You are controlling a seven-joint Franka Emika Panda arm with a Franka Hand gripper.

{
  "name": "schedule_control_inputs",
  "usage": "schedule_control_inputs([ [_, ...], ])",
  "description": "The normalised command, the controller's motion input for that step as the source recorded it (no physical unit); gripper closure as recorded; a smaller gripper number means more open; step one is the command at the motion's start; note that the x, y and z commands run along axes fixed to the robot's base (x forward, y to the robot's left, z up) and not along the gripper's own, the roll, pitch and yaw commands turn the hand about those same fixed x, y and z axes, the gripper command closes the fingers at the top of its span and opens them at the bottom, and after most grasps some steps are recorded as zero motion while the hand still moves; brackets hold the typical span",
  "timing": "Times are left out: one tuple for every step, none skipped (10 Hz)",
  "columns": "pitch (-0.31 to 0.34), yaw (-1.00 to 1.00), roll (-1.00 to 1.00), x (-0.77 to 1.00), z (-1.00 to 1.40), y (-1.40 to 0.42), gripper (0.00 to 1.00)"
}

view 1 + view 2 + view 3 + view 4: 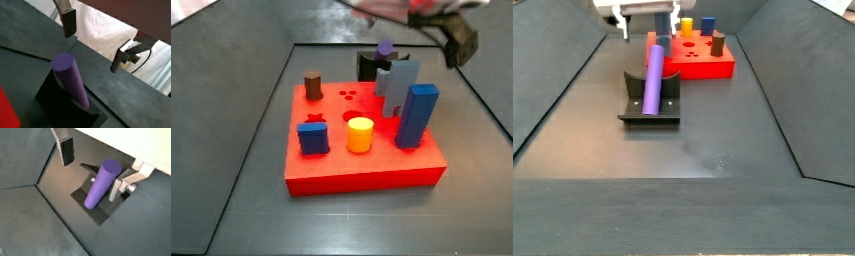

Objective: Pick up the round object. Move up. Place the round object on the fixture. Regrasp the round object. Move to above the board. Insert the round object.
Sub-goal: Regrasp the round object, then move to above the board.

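Note:
The round object (pixel 384 53) is only leaning on the fixture (pixel 368 67) with its upper end sticking out clear, so it will come away and the fixture will stay behind when the robot lifts.
The purple round object (pixel 100 184) leans slantwise on the dark fixture (pixel 101 212), lower end on the base plate, upper end raised; both side views show it too (pixel 653 78) (pixel 385 48). My gripper (pixel 92 170) is open and hangs over the peg's raised end, holding nothing. In a wrist view the peg (pixel 71 80) and fixture (pixel 59 100) lie below the fingers (pixel 69 23), apart from them. The red board (pixel 358 168) lies past the fixture (pixel 651 110), and the gripper (pixel 647 22) shows above them both from that side.
On the board stand a brown cylinder (pixel 313 85), a yellow cylinder (pixel 361 134), a tall blue block (pixel 417 116), a small blue block (pixel 314 138) and a pale blue-grey block (pixel 398 78). Dark sloped walls (pixel 567 90) hem in the floor.

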Motion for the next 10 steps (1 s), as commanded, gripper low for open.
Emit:
schedule_control_inputs([
  [-0.09,0.0,0.08,0.12,-1.0,0.02,0.0],
  [-0.063,-0.02,0.08,0.11,-0.79,0.01,0.0],
  [-0.044,-0.03,0.08,0.1,-0.62,0.0,0.0],
  [-0.013,-0.03,0.08,0.09,-0.41,0.0,0.0],
  [0.002,-0.02,0.08,0.09,-0.3,0.0,0.0],
  [0.0,0.0,0.0,0.0,0.0,0.0,1.0],
  [0.301,0.05,0.09,-0.01,1.0,-0.11,1.0],
  [0.292,0.07,0.07,-0.01,1.0,-0.11,1.0],
  [0.279,0.1,0.04,-0.01,1.0,-0.11,1.0],
  [0.249,0.16,0.0,0.0,1.0,-0.1,1.0],
])
